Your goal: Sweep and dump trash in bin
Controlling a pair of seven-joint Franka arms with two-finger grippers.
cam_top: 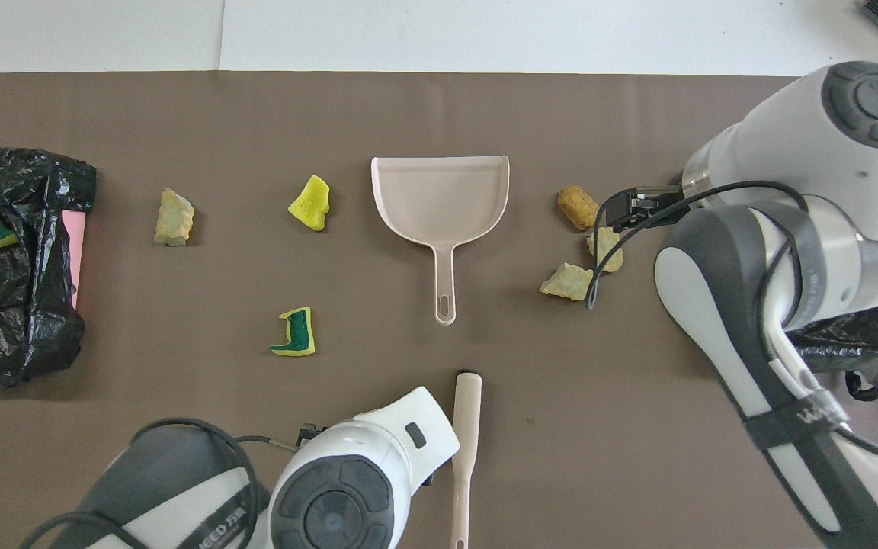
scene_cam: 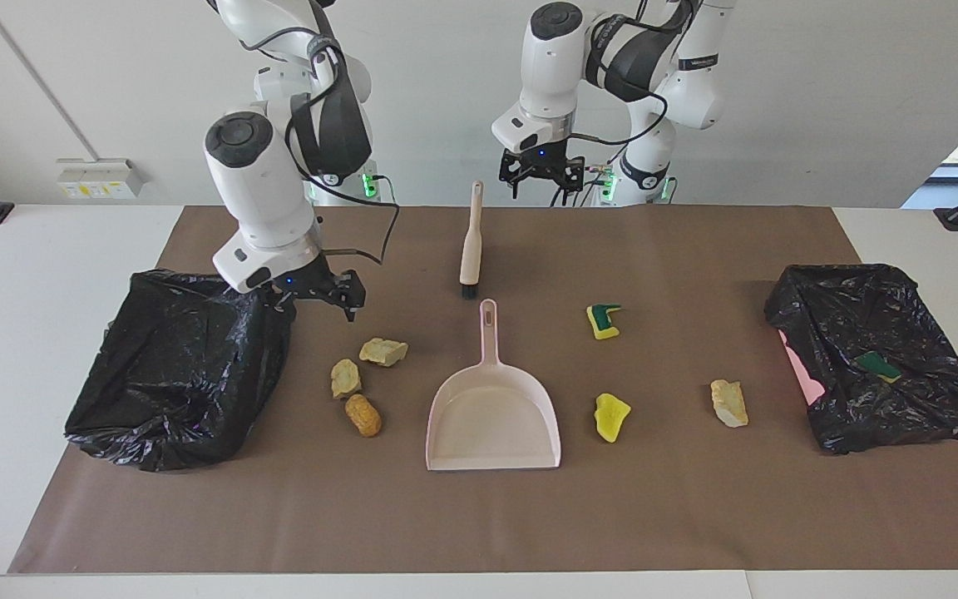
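Observation:
The brush handle lies free next to the robot's open left gripper, with bristles [scene_cam: 468,291] pointing to the dustpan, so the left gripper keeps moving until its fingers close around the handle's tip [scene_cam: 476,195].
Trash lies scattered on the brown mat: two beige chunks [scene_cam: 382,351] [scene_cam: 345,378], an orange-brown lump [scene_cam: 362,414], a green-backed sponge bit [scene_cam: 604,320], a yellow sponge bit [scene_cam: 612,416] and another beige chunk [scene_cam: 729,403]. A pink dustpan [scene_cam: 491,408] sits mid-mat, and a beige brush [scene_cam: 471,241] lies nearer the robots. My right gripper [scene_cam: 319,304] hangs open and empty, low over the mat between one black-bagged bin [scene_cam: 155,416] and the beige chunks. My left gripper [scene_cam: 541,185] is open and empty beside the brush handle's tip.
A second black-bagged bin [scene_cam: 903,416] stands at the left arm's end of the table; a green sponge piece [scene_cam: 878,364] lies in it and a pink edge shows at its side. The white table [scene_cam: 38,274] surrounds the mat.

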